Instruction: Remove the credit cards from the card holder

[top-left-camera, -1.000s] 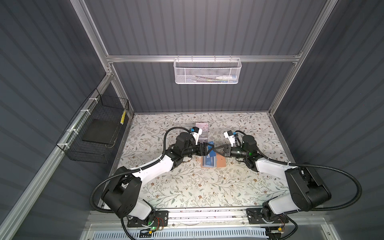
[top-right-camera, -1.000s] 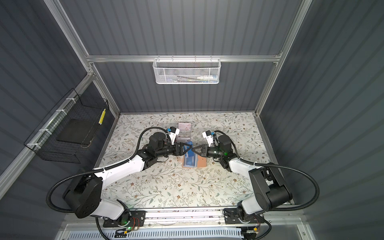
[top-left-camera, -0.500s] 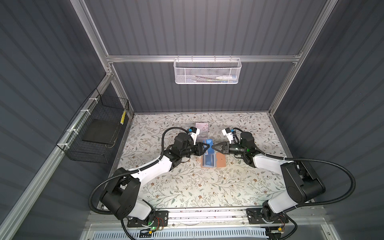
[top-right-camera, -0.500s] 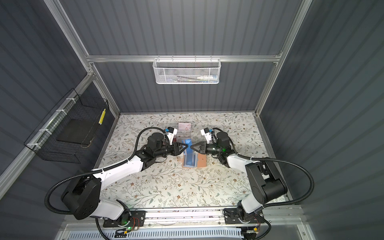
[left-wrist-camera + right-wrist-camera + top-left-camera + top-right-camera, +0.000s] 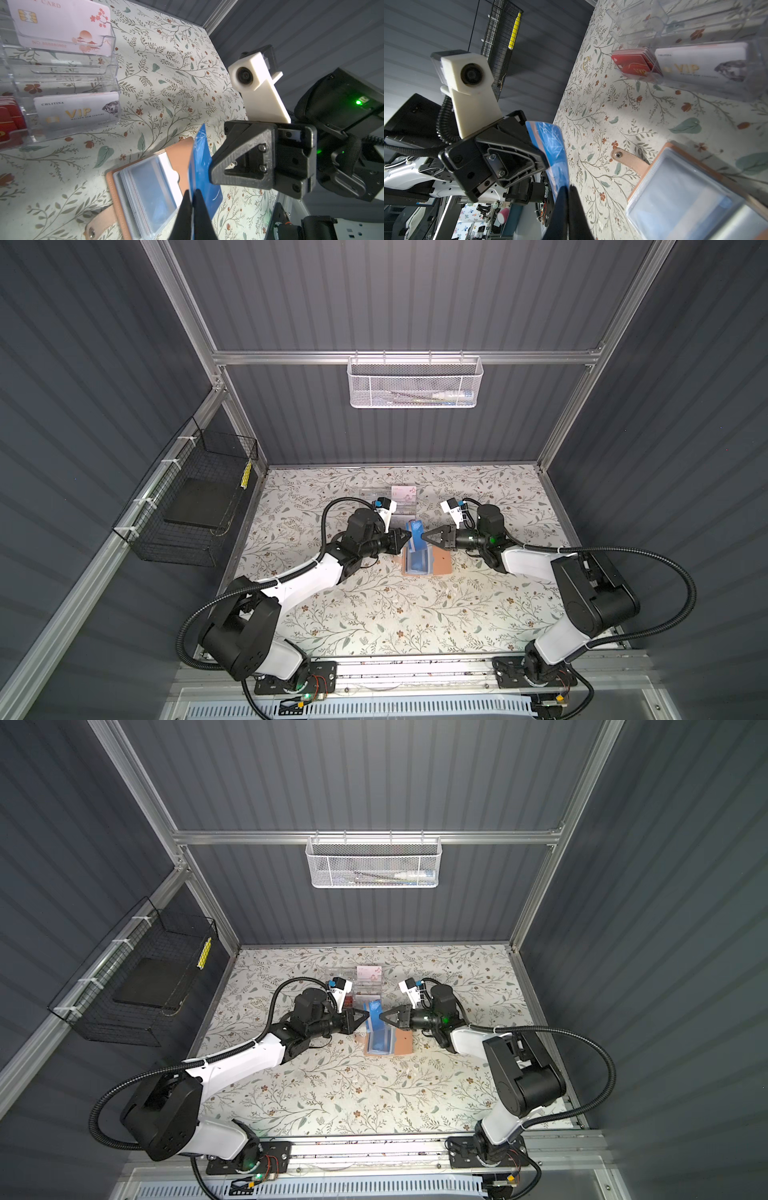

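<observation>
Both of the robot's grippers pinch the blue card (image 5: 414,535), so next the right gripper opens before the left gripper carries the card into the box (image 5: 641,39) behind the red cards.
A blue credit card (image 5: 415,540) (image 5: 375,1019) stands on edge in the air just above the card holder, pinched from both sides. My left gripper (image 5: 409,536) (image 5: 192,192) is shut on one edge of the blue card (image 5: 202,166). From the opposite side, my right gripper (image 5: 423,537) (image 5: 568,188) is shut on the other edge of the card (image 5: 554,145). The tan card holder (image 5: 441,565) (image 5: 180,153) lies open on the table below, its clear sleeve pages (image 5: 149,187) facing up and its snap strap (image 5: 631,160) spread flat.
A clear acrylic multi-compartment box (image 5: 386,499) (image 5: 62,66) holding white and red cards stands just behind the grippers. A black wire basket (image 5: 195,506) hangs on the left wall, and a white mesh basket (image 5: 415,383) hangs on the back wall.
My left gripper's jaws have gone from open to shut on the blue card. The right gripper has kept its hold, and both arms stayed nearly in place.
</observation>
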Available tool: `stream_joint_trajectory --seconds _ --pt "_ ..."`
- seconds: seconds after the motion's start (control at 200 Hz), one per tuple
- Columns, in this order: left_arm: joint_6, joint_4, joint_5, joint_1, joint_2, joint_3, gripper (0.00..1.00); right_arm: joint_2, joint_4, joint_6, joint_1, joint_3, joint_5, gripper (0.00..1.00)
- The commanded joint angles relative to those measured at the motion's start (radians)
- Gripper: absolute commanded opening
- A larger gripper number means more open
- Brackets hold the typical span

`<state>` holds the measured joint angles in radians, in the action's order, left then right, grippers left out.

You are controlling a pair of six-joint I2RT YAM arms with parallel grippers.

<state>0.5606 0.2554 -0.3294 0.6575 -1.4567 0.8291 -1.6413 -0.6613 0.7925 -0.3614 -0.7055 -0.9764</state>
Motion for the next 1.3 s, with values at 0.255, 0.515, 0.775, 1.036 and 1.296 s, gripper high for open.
stream_joint_trajectory --seconds 0.255,0.515,0.775,1.036,1.296 --pt "0.041 -0.024 0.094 0.016 0.066 -0.008 0.0 0.082 0.078 -0.019 -0.002 -0.02 0.097 0.46" --pt "0.083 -0.128 0.242 0.014 0.108 0.018 0.0 0.214 0.245 -0.084 0.001 -0.026 0.198 0.94" --pt "0.267 -0.367 0.534 0.013 0.122 0.137 0.0 0.361 0.475 -0.163 -0.003 -0.051 0.368 0.99" --pt "0.805 -0.965 0.929 0.013 -0.003 0.498 0.0 0.422 0.745 -0.335 -0.088 -0.198 0.591 0.99" --pt "1.191 -1.37 0.952 -0.019 -0.146 0.806 0.0 0.38 0.848 -0.49 -0.251 -0.308 0.862 0.99"
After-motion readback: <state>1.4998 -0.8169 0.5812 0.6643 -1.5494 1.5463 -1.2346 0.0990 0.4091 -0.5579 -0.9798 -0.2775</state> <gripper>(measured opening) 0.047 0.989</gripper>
